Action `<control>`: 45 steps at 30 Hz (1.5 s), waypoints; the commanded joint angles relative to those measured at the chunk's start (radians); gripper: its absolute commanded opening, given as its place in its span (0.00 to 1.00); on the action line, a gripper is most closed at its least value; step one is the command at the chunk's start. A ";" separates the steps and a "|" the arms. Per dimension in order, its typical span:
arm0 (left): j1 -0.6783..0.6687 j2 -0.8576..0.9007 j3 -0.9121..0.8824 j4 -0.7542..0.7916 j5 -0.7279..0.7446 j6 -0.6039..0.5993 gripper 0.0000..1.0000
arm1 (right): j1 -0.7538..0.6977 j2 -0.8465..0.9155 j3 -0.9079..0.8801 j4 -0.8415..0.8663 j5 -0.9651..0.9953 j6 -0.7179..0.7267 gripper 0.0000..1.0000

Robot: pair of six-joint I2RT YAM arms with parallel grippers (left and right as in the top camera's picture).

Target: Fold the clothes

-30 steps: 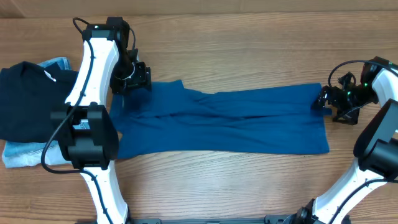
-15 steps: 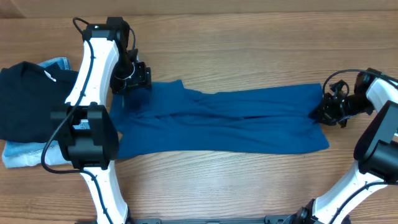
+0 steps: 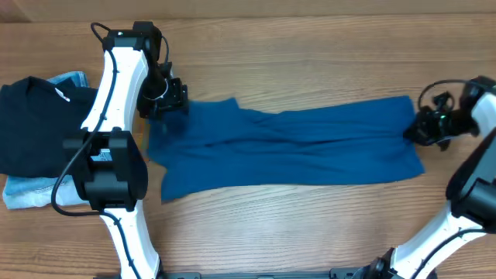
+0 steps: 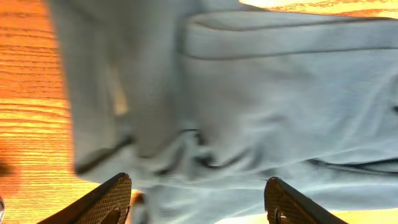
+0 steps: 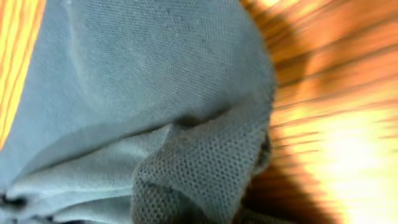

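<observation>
The garment is stretched out with its other end loose under my left gripper (image 3: 168, 149). Next, my right gripper brings the pinched edge back over the middle (image 3: 275, 143).
The clothes (image 3: 287, 151), one plain teal-blue garment, lie stretched flat across the middle of the wooden table in the overhead view. My left gripper (image 3: 169, 98) hovers open over the garment's upper left corner. In the left wrist view its fingertips (image 4: 117, 198) stand wide apart above the cloth (image 4: 249, 99) with nothing between them. My right gripper (image 3: 424, 129) is shut on the garment's right edge. The right wrist view shows bunched mesh fabric (image 5: 186, 168) pinched at the bottom, and the fabric hides the fingers.
A black folded garment (image 3: 35, 124) lies on light blue jeans (image 3: 29, 192) at the table's left edge, beside the left arm (image 3: 108, 174). The right arm's lower link (image 3: 474, 194) stands at the right edge.
My right gripper has shut on the garment's right edge and drawn it rightward, so the whole cloth has slid right. The left gripper has stayed in place, open.
</observation>
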 commanded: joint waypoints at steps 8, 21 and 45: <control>-0.006 -0.036 0.023 0.010 0.031 0.007 0.73 | -0.046 -0.007 0.253 -0.155 0.129 0.051 0.04; -0.007 -0.036 0.023 0.019 0.031 0.003 0.73 | 0.532 -0.051 0.309 -0.296 0.161 0.256 0.04; -0.007 -0.036 0.023 0.018 0.031 0.003 0.74 | 0.864 -0.005 0.241 -0.224 0.353 0.355 0.21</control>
